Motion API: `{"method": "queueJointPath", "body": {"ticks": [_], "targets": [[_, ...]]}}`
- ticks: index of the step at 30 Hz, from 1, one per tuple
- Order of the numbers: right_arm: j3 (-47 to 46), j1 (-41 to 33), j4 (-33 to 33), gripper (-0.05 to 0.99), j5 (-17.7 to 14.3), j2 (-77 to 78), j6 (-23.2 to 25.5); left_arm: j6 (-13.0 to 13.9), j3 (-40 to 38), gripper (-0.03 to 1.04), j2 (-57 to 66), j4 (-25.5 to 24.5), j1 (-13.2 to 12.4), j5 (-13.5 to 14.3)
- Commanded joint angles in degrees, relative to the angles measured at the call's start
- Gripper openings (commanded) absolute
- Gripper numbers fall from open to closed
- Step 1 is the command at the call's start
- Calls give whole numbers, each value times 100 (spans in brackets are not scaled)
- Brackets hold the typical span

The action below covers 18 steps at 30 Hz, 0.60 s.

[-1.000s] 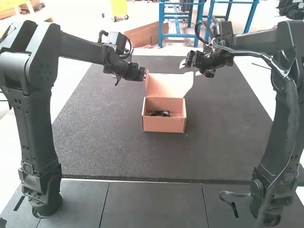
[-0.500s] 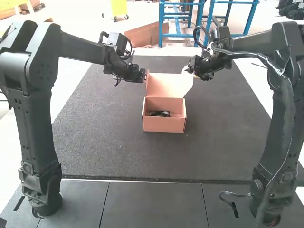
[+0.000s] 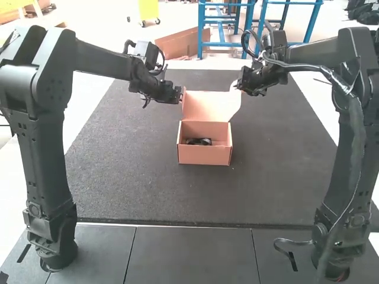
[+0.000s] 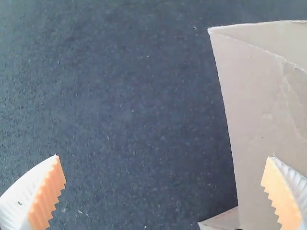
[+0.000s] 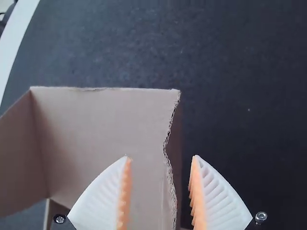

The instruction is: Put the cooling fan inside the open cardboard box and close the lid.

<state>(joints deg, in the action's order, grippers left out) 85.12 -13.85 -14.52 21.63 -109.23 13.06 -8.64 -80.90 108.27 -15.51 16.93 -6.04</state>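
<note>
I expect the side flap at my right gripper to slide inside the box's side when I swing the lid down, because the flap bends away from the lid.
The open cardboard box sits mid-mat with its lid standing upright at the back. The cooling fan lies dark inside the box. My left gripper hovers at the lid's upper left corner. Its fingers are spread wide open, with the lid's edge just inside one pad. My right gripper is at the lid's upper right corner. It is closing, straddling the lid's side edge with a gap still showing between the pads and the cardboard.
A black mat covers the table around the box, with open room on every side. Both arm bases stand at the near corners.
My right gripper has moved left and slightly down onto the lid's upper right corner. The left gripper has stayed at the lid's left corner. The box has not moved.
</note>
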Motion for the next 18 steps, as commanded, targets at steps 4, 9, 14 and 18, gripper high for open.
{"method": "queueJointPath", "body": {"ticks": [4,9,14,18], "targets": [[180,14,-33,16,-185,253,-5,65,-207,97,-218,57,21,-55],[163,22,-77,10,-203,323,-14,73,-207,97,-227,65,21,-55],[171,22,-86,6,-273,394,-14,82,-207,97,-227,74,30,-55],[189,22,-130,6,-291,464,-14,82,-207,97,-227,74,30,-55]]}}
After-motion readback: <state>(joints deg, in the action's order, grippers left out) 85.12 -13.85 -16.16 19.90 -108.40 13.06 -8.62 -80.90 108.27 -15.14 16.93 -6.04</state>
